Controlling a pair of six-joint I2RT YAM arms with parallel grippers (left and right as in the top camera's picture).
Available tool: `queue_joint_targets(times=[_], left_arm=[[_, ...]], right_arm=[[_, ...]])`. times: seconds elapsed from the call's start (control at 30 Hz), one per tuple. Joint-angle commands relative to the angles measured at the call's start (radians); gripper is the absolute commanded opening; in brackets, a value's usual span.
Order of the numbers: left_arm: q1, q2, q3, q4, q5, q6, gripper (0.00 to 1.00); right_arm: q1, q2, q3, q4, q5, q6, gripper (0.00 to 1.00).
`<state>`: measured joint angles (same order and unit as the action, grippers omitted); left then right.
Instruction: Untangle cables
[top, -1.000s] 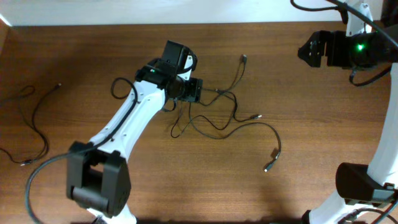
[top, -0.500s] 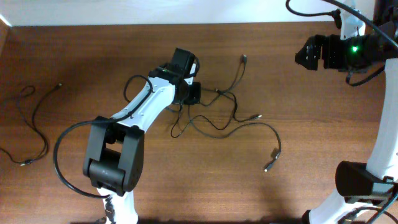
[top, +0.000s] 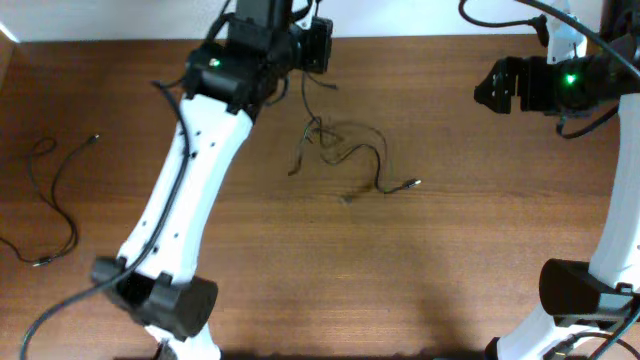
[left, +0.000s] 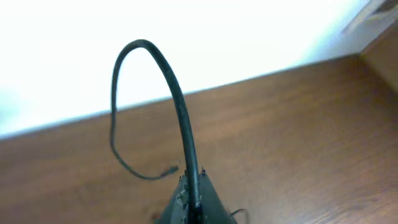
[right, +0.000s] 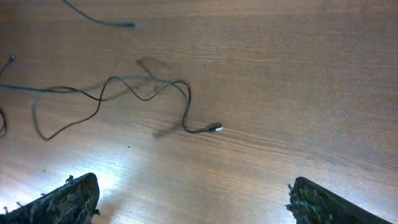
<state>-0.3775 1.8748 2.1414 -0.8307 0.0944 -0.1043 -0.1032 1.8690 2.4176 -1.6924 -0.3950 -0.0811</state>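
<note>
The cable that my left gripper is lifting trails into the wavy cable (top: 322, 136). Next, I pull the lifted cable away toward the separate cable and set it down on clear wood (top: 254, 178).
My left gripper (top: 318, 45) is raised high near the table's far edge and shut on one thin black cable (left: 180, 106), which arcs up out of the jaws in the left wrist view. Below it the tangle of cables (top: 335, 140) hangs and trails, blurred, with one silvery plug (top: 412, 184) at its right end. The right wrist view shows a wavy cable (right: 143, 87) and its plug (right: 215, 129) lying on the wood. My right gripper (top: 484, 88) hovers open at the far right, its fingers (right: 68, 199) wide apart with nothing between them.
A separate thin cable (top: 50, 200) lies loose at the left end of the brown wooden table (top: 450, 270). The right arm's base (top: 580, 290) stands at the front right, and the left arm's base (top: 160, 300) at the front.
The left gripper closed on a cable in the tangle and rose toward the far edge, dragging the bunch up and back. The cable that lay at the front right is gone from there.
</note>
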Motion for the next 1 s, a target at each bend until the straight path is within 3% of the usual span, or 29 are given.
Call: queue_joint_targets(times=[0.0,0.13,0.23,0.27,0.37,0.4,0.53,0.63,0.77,0.9,0.97], left_arm=[[-0.049,-0.12,0.058,0.003,-0.005,0.112,0.0],[-0.107,-0.201,0.058,-0.006,-0.004,0.227,0.0],[-0.124,-0.201,0.058,-0.093,0.035,0.531,0.0],[-0.124,-0.201,0.058,-0.125,0.044,0.575,0.0],[-0.113,-0.202,0.059,-0.073,0.037,0.589,0.0],[-0.103,-0.202,0.064,-0.019,-0.01,0.509,0.0],[-0.088,-0.203,0.076,0.166,-0.418,0.174,0.0],[-0.076,-0.2,0.076,0.114,-0.487,0.037,0.0],[-0.008,-0.177,0.075,-0.075,-0.465,-0.099,0.0],[0.153,-0.171,0.075,-0.162,-0.236,-0.108,0.0],[0.199,-0.171,0.075,-0.131,-0.084,-0.108,0.0]], right_arm=[[0.006,0.002,-0.002,-0.003,-0.013,-0.02,0.99],[0.006,0.002,-0.002,-0.002,-0.013,-0.021,0.99],[0.006,0.002,-0.01,-0.002,-0.013,-0.021,0.99],[0.006,0.002,-0.016,-0.002,-0.013,-0.021,0.99],[0.007,0.002,-0.047,0.009,-0.017,-0.02,0.99],[0.007,0.002,-0.063,0.009,-0.017,-0.02,0.99],[0.011,0.002,-0.115,0.018,-0.069,-0.021,0.99],[0.068,0.002,-0.154,0.074,-0.177,-0.021,0.99],[0.211,0.002,-0.246,0.209,-0.196,-0.01,0.99],[0.28,0.004,-0.413,0.411,-0.17,0.172,1.0],[0.286,0.006,-0.456,0.454,-0.17,0.18,1.0]])
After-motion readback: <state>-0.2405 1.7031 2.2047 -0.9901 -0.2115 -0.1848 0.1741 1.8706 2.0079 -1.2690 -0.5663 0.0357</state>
